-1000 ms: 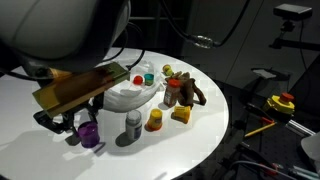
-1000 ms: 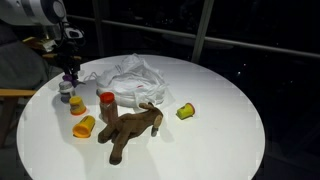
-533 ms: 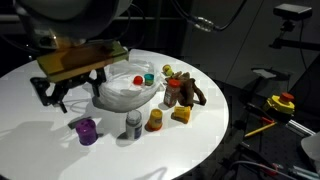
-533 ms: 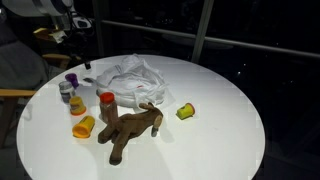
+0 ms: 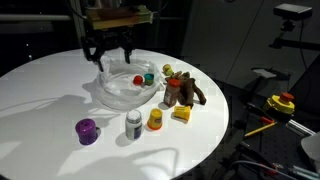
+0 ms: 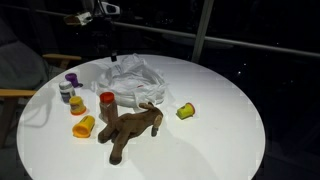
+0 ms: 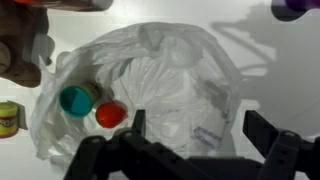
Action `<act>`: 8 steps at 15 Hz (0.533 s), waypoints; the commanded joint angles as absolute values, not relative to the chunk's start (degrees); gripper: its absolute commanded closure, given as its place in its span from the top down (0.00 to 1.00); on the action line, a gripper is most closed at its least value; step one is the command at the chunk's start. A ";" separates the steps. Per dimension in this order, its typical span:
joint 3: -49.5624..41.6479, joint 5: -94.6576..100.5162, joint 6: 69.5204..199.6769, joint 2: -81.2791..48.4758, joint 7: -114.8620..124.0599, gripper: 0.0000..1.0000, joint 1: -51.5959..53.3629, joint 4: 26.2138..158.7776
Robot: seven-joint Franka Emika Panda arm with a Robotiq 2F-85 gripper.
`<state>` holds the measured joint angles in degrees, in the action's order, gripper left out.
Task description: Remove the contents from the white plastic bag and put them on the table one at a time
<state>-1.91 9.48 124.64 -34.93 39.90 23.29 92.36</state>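
The open fingers of the robot's gripper are above the bag's empty part [image 7: 190, 100], so the robot should move toward the teal bit and centre the fingers over the red bit [image 5: 138, 79].
The white plastic bag [image 5: 122, 93] [image 6: 135, 78] [image 7: 175, 75] lies crumpled and open on the round white table [image 5: 40, 95]. A teal bit [image 7: 75, 99] and a red bit [image 7: 111, 114] sit in it. My gripper [image 5: 112, 58] [image 7: 200, 130] hangs open above the bag with nothing between its fingers. On the table stand a purple cup [image 5: 87, 130], a grey-white can [image 5: 134, 125], an orange cup [image 5: 155, 120] and a yellow tub [image 5: 181, 114]. A brown plush animal [image 5: 182, 90] [image 6: 130, 130] lies next to the bag.
The table's rim [image 5: 215, 140] lies well beyond the plush and the yellow tub. A stand with a red and yellow button [image 5: 283, 102] sits off the table. The background is dark.
The gripper let go of the purple cup, which now stands alone on the table. It opened wide, rose and swung across to above the bag.
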 commanded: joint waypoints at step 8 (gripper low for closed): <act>-2.93 4.04 127.93 -37.54 40.09 1.00 10.75 94.84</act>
